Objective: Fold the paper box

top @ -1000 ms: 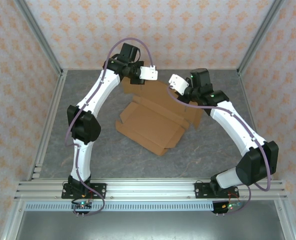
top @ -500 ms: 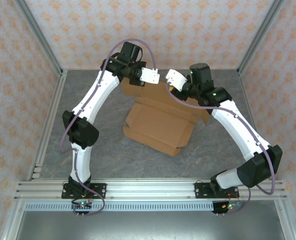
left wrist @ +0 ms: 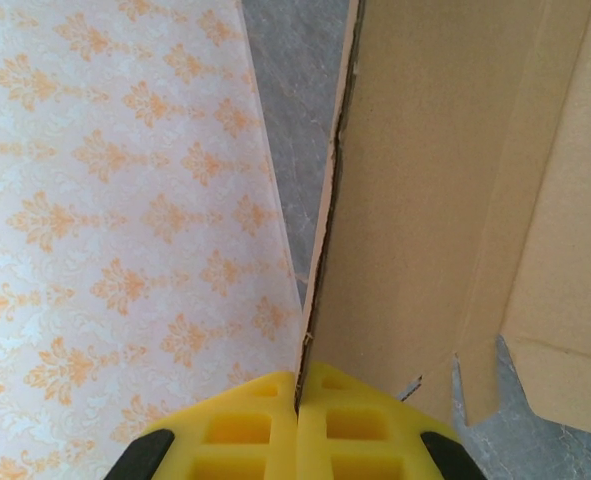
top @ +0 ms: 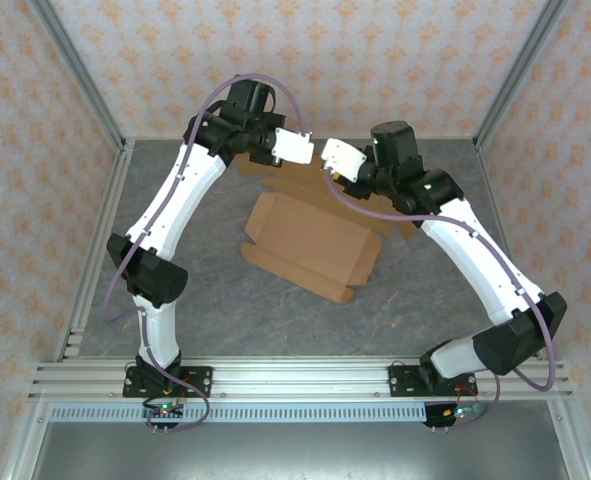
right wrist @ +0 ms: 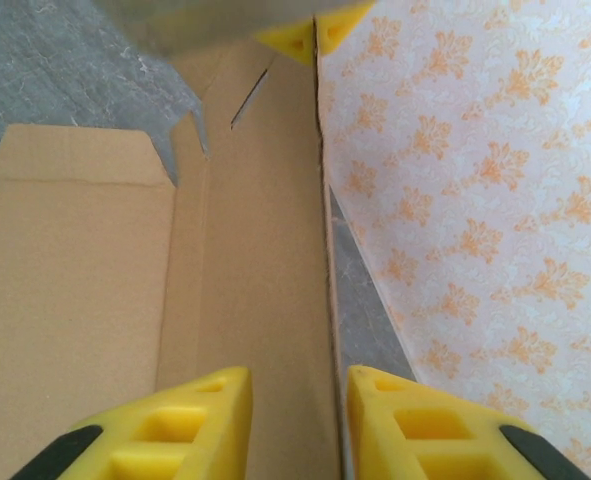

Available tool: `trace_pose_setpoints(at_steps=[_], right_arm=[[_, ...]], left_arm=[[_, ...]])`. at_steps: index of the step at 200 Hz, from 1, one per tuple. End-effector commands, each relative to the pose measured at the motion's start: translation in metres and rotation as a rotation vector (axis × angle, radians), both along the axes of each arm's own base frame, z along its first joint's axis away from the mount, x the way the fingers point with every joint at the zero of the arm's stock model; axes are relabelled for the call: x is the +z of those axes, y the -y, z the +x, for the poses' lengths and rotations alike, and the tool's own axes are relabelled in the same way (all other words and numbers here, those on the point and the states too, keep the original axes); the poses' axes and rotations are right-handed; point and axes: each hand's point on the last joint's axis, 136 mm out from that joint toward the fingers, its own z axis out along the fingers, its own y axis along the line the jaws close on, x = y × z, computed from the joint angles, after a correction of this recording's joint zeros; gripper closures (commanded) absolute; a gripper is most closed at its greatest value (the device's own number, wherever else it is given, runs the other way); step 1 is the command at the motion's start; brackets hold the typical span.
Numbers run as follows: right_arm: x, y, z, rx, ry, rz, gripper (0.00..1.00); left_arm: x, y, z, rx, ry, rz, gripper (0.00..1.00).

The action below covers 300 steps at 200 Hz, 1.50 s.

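Note:
The panel's bottom crease [top: 323, 204] lies free while both grippers are at the rear panel's top edge [left wrist: 325, 220]. My left gripper should press on that crease while my right gripper holds the panel's top edge.
The paper box [top: 315, 235] is a brown cardboard sheet partly folded, lying mid-table with its rear panel standing up. My left gripper [top: 303, 150] sits at the top edge of that panel. In the left wrist view its yellow fingers [left wrist: 355, 420] are pressed together on the thin cardboard edge [left wrist: 320, 260]. My right gripper [top: 331, 160] faces it from the right. In the right wrist view the right gripper [right wrist: 300, 385] is open and straddles the same panel [right wrist: 245, 250], whose edge runs close by the right-hand finger [right wrist: 415, 425]. The left gripper's fingertips [right wrist: 310, 35] show at the far end.
The patterned back wall [top: 355, 70] stands close behind both grippers. The grey table [top: 205, 310] has free room in front of the box. Aluminium rails [top: 95, 260] run along the left side and the near edge.
The right gripper has moved left toward the left gripper and its jaws have come apart. The box has shifted slightly right, and the left arm's elbow has swung outward.

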Motion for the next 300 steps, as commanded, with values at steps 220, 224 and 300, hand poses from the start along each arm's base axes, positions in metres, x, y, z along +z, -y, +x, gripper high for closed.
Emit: trace_pose_setpoints(at_steps=[220, 224, 300], right_arm=[[0.0, 0.01, 0.007, -0.039, -0.024, -0.02, 1.0], [-0.001, 0.01, 0.007, -0.04, -0.027, -0.014, 1.0], [-0.005, 0.014, 0.023, -0.154, -0.091, 0.114, 1.0]], left_arm=[[0.065, -0.023, -0.01, 0.302, -0.033, -0.341, 0.49], [0.067, -0.026, -0.01, 0.323, -0.048, -0.374, 0.47], [0.031, -0.076, -0.032, 0.944, -0.371, -1.235, 0.42]])
